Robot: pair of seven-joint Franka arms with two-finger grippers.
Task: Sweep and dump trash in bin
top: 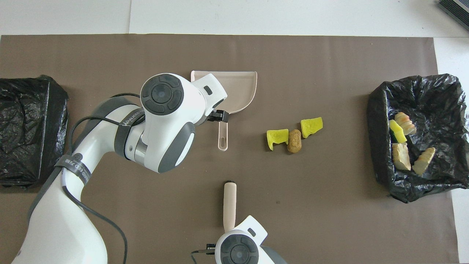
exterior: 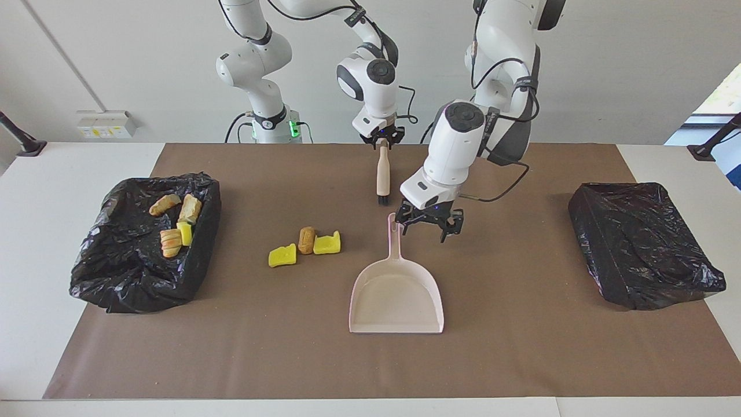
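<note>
Next, my left gripper takes the dustpan's handle (exterior: 394, 240) and turns the dustpan toward the yellow wedges before my right gripper sweeps, because the dustpan's front edge (exterior: 396, 329) points past them.
Two yellow wedges (exterior: 282, 255) (exterior: 327, 243) and a brown cork-like cylinder (exterior: 306, 240) lie together on the brown mat; they also show in the overhead view (top: 294, 141). Several more trash bits (exterior: 173, 231) lie in the black-lined bin (exterior: 116, 278) at the right arm's end. The beige dustpan (exterior: 396, 295) lies flat on the mat, its handle (top: 222, 137) pointing toward the robots. My left gripper (exterior: 429, 225) is open, well above the mat beside the handle's end. My right gripper (exterior: 382, 141) is shut on the brush (exterior: 382, 174), which points out roughly level toward the middle of the table.
A second black-lined bin (exterior: 642, 249) sits at the left arm's end of the table, with nothing visible in it. The brown mat (exterior: 521, 359) covers the middle of the white table.
</note>
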